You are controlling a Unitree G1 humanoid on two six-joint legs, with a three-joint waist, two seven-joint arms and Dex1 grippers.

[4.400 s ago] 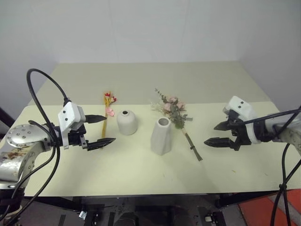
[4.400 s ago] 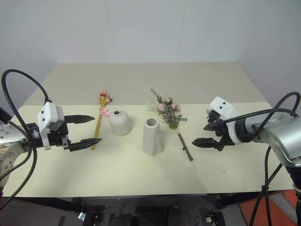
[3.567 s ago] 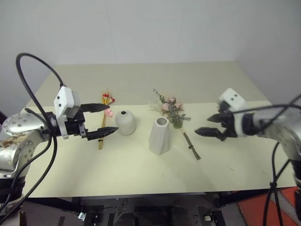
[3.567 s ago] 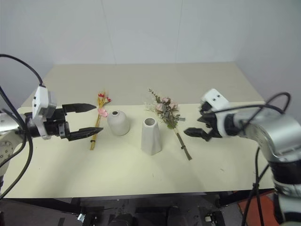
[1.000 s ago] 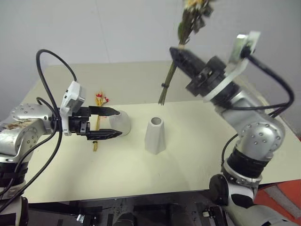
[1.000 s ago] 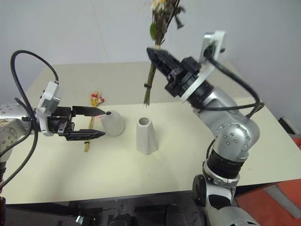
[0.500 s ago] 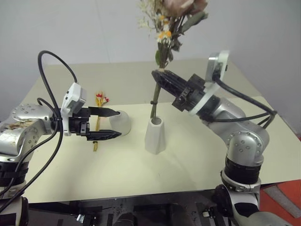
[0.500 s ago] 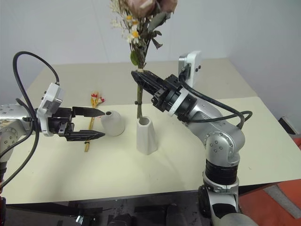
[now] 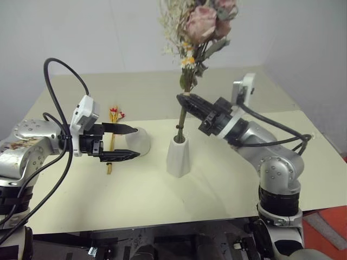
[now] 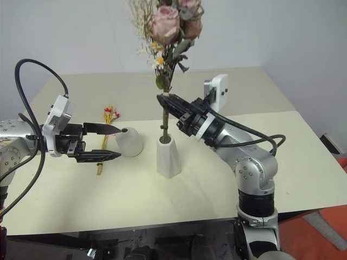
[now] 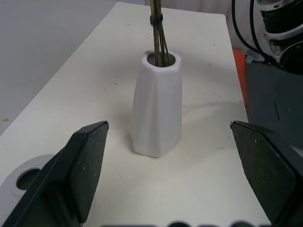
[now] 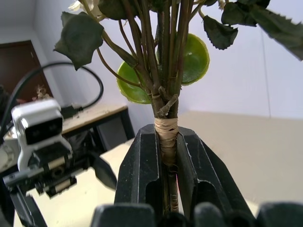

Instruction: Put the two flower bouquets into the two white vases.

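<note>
I can see the rose bouquet's stems [image 9: 180, 129] standing upright inside the tall vase's opening, so I keep lowering my right gripper a little, then release while its fingers are still above the tall vase's rim [image 9: 178, 143].
The bushy rose bouquet [image 9: 200, 24] stands upright over the table's middle. Its stems [image 11: 160, 47] reach down into the mouth of the taller white vase [image 9: 178, 157]. My right gripper [image 10: 162, 98] is shut on the stems at their wrapped binding [image 12: 165, 135], just above that vase. The round squat vase [image 10: 130, 142] sits to its left. The slim yellow-orange bouquet [image 9: 113, 122] lies flat on the table further left, partly hidden by my left gripper [image 9: 137, 142]. That gripper is open and empty, with its fingers [image 11: 87, 161] level, close beside the round vase and pointing at the tall one.
The beige table [image 9: 217, 189] ends at a grey wall behind and drops off at the front edge. My right arm [image 9: 255, 135] stretches over the table's right half. A black cable [image 9: 54, 70] loops above my left arm.
My right gripper has come down with the rose bouquet, and the stems, which hung above the tall vase, now stand inside it. The left gripper has moved slightly to the right, closer to the round vase.
</note>
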